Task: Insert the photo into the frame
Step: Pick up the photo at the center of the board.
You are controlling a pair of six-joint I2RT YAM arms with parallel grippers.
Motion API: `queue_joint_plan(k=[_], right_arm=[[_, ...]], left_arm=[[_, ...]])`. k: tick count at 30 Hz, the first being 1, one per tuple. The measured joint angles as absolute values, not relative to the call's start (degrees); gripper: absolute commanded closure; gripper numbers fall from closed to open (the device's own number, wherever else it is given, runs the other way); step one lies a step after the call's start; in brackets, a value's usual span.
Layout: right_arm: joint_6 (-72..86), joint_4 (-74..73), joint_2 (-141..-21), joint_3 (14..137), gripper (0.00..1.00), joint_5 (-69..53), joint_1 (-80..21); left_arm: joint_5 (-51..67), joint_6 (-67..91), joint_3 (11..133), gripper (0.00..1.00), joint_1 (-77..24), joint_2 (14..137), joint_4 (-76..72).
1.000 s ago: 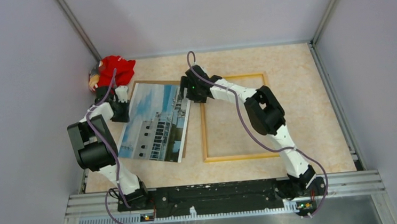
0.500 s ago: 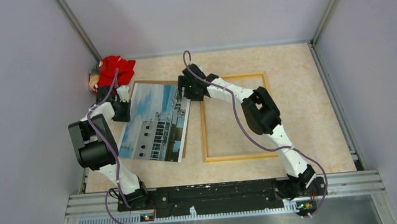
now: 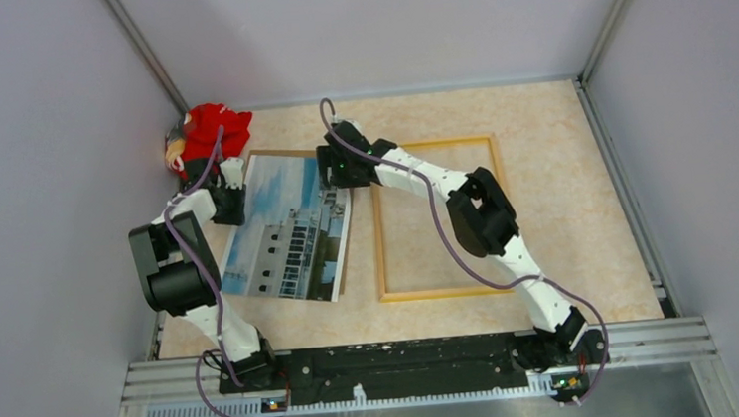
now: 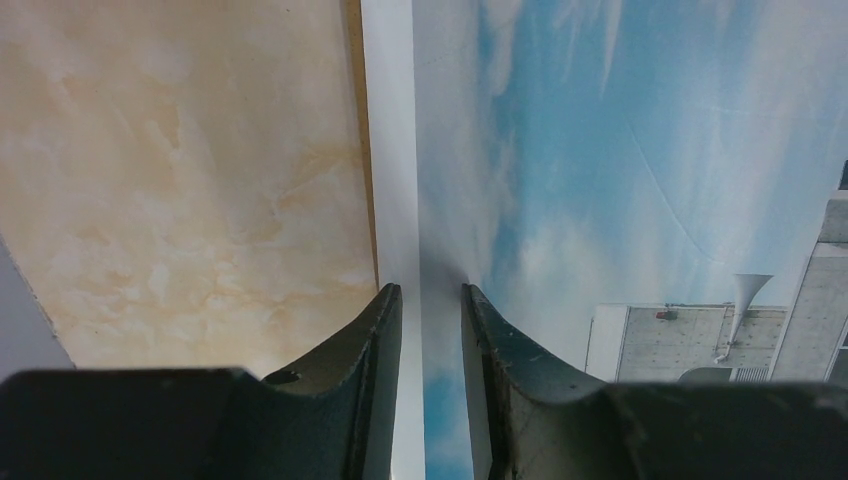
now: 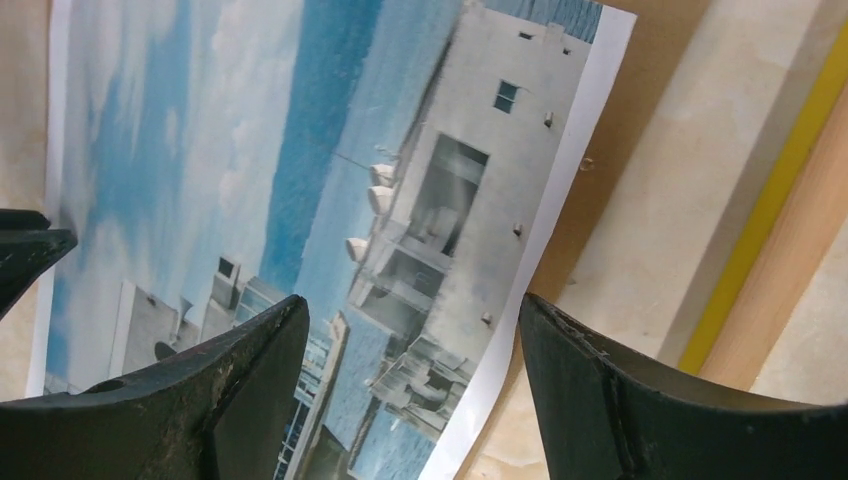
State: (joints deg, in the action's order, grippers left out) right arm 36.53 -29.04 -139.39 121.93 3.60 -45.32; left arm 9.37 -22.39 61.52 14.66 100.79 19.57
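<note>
The photo is face up, and my left gripper has its fingers on both sides of the photo's border [image 4: 395, 215]. That gripper should open first, before my right gripper flips the photo over into the frame [image 3: 442, 228].
The photo [image 3: 288, 230] lies face up at the left on a brown backing board [image 3: 287, 154]. The frame [image 3: 381, 252] lies flat to its right, wood-coloured side up. My left gripper [image 3: 228, 195] stands on the photo's left edge. In the left wrist view [image 4: 432, 290] its jaws are a narrow gap apart over the white border [image 4: 390, 150]. My right gripper [image 3: 332, 167] hangs over the photo's far right corner. In the right wrist view [image 5: 412, 300] it is wide open and empty, straddling the photo's right edge [image 5: 560, 190]. A yellow strip of the frame [image 5: 770, 210] shows there.
A doll in red clothes [image 3: 205, 134] lies in the back left corner, just behind my left gripper. Grey walls close the table on three sides. The backing board [image 5: 600, 190] sticks out past the photo's right edge, close to the frame.
My right gripper has moved a little to the left, staying over the photo's far right corner. The left gripper has moved slightly right, and the frame has not moved.
</note>
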Motion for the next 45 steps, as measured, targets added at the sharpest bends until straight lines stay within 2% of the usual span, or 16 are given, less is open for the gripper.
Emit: queue_joint_plan(k=[7, 12, 14, 20, 24, 27, 29, 30, 36, 40, 45], right_arm=[[34.7, -28.8, -139.4, 122.2, 0.24, 3.6, -46.7], [34.6, -24.1, -138.6, 117.6, 0.33, 0.9, -46.6], [35.2, -21.3, -138.0, 114.3, 0.39, -0.9, -46.1], [41.1, -12.1, -133.2, 103.7, 0.68, -8.2, -43.2], [43.0, -10.2, -133.1, 101.2, 0.9, -10.5, -41.7], [43.8, -9.3, -132.8, 101.0, 1.0, -11.9, -41.4], [43.8, -9.5, -132.0, 101.0, 1.0, -12.7, -41.5], [43.4, -9.9, -131.2, 101.0, 1.0, -13.0, -41.5], [35.6, -21.5, -124.3, 108.5, 1.0, -11.7, -40.8], [28.7, -34.1, -115.0, 114.1, 1.0, -8.8, -37.8], [21.0, -49.6, -97.4, 111.8, 1.0, 6.8, -32.7]], left_arm=[[9.4, -22.4, 61.6, 0.65, 14.6, 100.9, 19.6], [9.4, -22.3, 61.6, 0.65, 14.5, 100.9, 19.6], [9.4, -22.3, 61.6, 0.65, 14.5, 100.9, 19.6], [9.4, -22.2, 61.7, 0.63, 14.5, 100.9, 19.7], [9.4, -21.9, 62.3, 0.49, 14.5, 100.9, 20.6], [9.6, -21.1, 64.1, 0.25, 14.5, 100.9, 23.2], [9.6, -20.9, 66.1, 0.07, 14.5, 100.9, 24.8], [9.6, -20.7, 67.5, 0.03, 14.5, 100.9, 25.6], [10.7, -20.3, 76.3, 0.02, 14.5, 100.9, 30.6], [12.1, -20.3, 80.5, 0.02, 14.5, 100.7, 32.8], [14.5, -20.4, 81.5, 0.02, 14.4, 100.7, 34.9]])
